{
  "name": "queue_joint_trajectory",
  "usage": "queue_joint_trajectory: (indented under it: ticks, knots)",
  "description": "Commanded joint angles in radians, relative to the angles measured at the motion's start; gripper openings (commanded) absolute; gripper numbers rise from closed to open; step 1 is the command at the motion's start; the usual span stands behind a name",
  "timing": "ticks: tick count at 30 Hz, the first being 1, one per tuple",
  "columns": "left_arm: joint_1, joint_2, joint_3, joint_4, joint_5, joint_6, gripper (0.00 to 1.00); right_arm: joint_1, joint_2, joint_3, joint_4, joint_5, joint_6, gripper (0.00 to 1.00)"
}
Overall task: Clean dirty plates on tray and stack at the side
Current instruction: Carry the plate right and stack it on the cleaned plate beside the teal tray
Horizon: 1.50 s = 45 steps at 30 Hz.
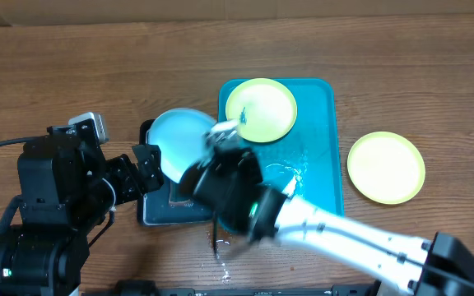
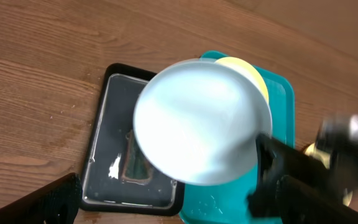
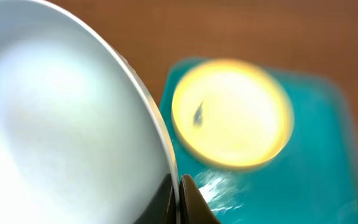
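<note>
The light blue plate's side is clean, so my right gripper needs to go on carrying that plate to the yellow-green plate beside the turquoise tray until the two are stacked.
My right gripper is shut on the rim of the light blue plate, holding it tilted above the black tray. In the right wrist view the two fingertips pinch the plate's edge. My left gripper stands open just left of that plate with nothing between its fingers; the plate hangs ahead of it in the left wrist view. A yellow-green plate with a small dark smear lies at the far end of the turquoise tray. Another yellow-green plate rests on the table to the tray's right.
The black tray holds shallow water and a green sponge. Wet streaks show on the turquoise tray's floor. Droplets lie on the wood near the front edge. My right arm crosses the front right of the table.
</note>
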Motion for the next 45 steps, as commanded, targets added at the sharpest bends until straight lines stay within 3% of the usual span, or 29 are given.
queue_joint_trajectory:
  ticks: [1, 6, 9, 13, 18, 21, 25, 33, 34, 35, 37, 42, 45]
  knots:
    - [0.005, -0.001, 0.015, 0.001, 0.003, 0.022, 1.00, -0.225, -0.011, 0.020, 0.006, -0.627, 0.270, 0.04]
    - [0.005, -0.002, 0.015, 0.000, 0.004, 0.022, 1.00, -0.563, -0.030, 0.020, -0.014, -1.103, 0.177, 0.04]
    - [0.005, -0.001, 0.015, 0.000, 0.004, 0.022, 1.00, -0.755, -0.055, 0.020, -0.109, -1.195, 0.138, 0.04]
    - [0.005, -0.001, 0.015, 0.000, 0.004, 0.022, 1.00, -0.996, -0.071, 0.020, -0.310, -1.135, -0.002, 0.04]
    - [0.005, -0.001, 0.015, 0.000, 0.004, 0.022, 1.00, -1.220, -0.071, -0.021, -0.552, -0.885, -0.111, 0.04]
    - [0.005, -0.001, 0.015, 0.000, 0.004, 0.022, 1.00, -1.295, -0.071, -0.075, -0.576, -0.785, -0.117, 0.04]
    - [0.005, -0.001, 0.015, 0.000, 0.004, 0.022, 1.00, -1.401, -0.071, -0.205, -0.478, -0.749, -0.109, 0.04]
    - [0.005, -0.001, 0.015, 0.000, 0.004, 0.022, 1.00, -1.497, -0.071, -0.288, -0.454, -0.756, -0.109, 0.04]
    - [0.005, -0.001, 0.015, 0.000, 0.003, 0.022, 1.00, -1.499, -0.071, -0.283, -0.467, -0.755, -0.110, 0.08]
    - [0.005, -0.001, 0.015, 0.000, 0.004, 0.022, 1.00, -1.499, -0.071, -0.278, -0.481, -0.756, -0.110, 0.22]
    - [0.005, -0.001, 0.015, 0.000, 0.004, 0.022, 1.00, -1.493, -0.075, -0.259, -0.503, -0.764, -0.129, 0.34]
    - [0.005, -0.001, 0.015, 0.000, 0.004, 0.022, 1.00, -1.415, -0.153, -0.179, -0.560, -0.765, -0.170, 0.42]
    - [0.005, -0.001, 0.015, 0.000, 0.004, 0.022, 1.00, -1.318, -0.234, -0.149, -0.512, -0.879, -0.260, 0.50]
